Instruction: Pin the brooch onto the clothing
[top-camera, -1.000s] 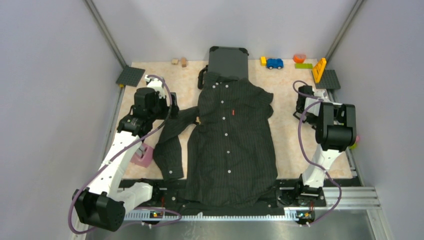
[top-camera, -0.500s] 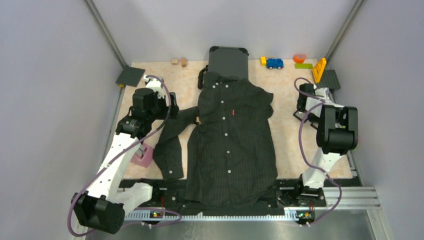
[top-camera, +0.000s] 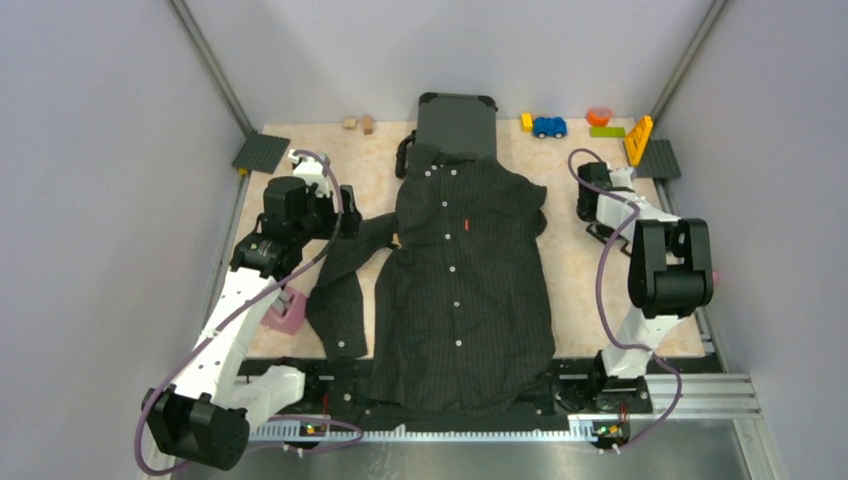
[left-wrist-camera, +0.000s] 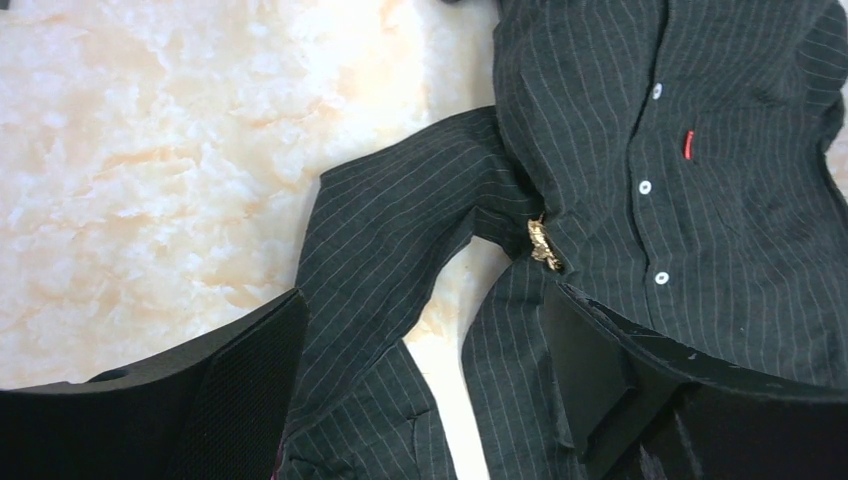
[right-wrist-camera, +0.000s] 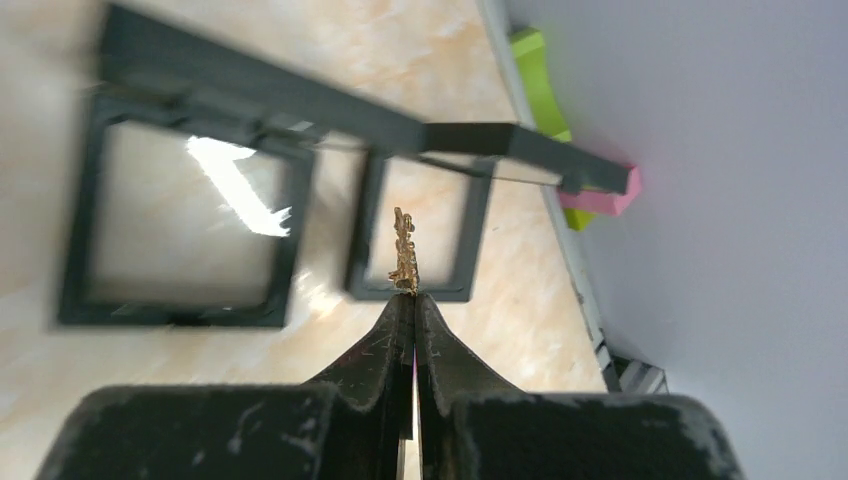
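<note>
The brooch sticking out free (right-wrist-camera: 404, 248) from the ends of my right gripper's fingers is in sight, so my open left gripper should keep going to the shirt's middle (top-camera: 440, 270) and close on the brooch there.
The clothing, a black pinstriped shirt (top-camera: 460, 270), lies flat in the middle of the table, collar at the far end. In the right wrist view my right gripper (right-wrist-camera: 414, 296) is shut on a small gold brooch (right-wrist-camera: 404, 250), which sticks up from the fingertips above the tabletop. Seen from the top, the right gripper (top-camera: 598, 200) hangs to the right of the shirt, apart from it. My left gripper (left-wrist-camera: 420, 300) stands open over the shirt's sleeve (left-wrist-camera: 390, 250) and holds nothing. A second gold brooch (left-wrist-camera: 544, 246) sits on the shirt (left-wrist-camera: 640, 120) where sleeve meets body.
A dark grey suitcase (top-camera: 457, 122) lies behind the collar. A blue toy car (top-camera: 549, 127), an orange piece (top-camera: 638, 140) and wooden blocks (top-camera: 358, 123) line the back edge. Black baseplates (top-camera: 261, 153) (top-camera: 656, 158) sit in both far corners. A pink object (top-camera: 285, 312) lies under the left arm.
My right gripper has closed fully on the brooch, and its wrist has swung left and toward the back. The left arm and the shirt have not moved.
</note>
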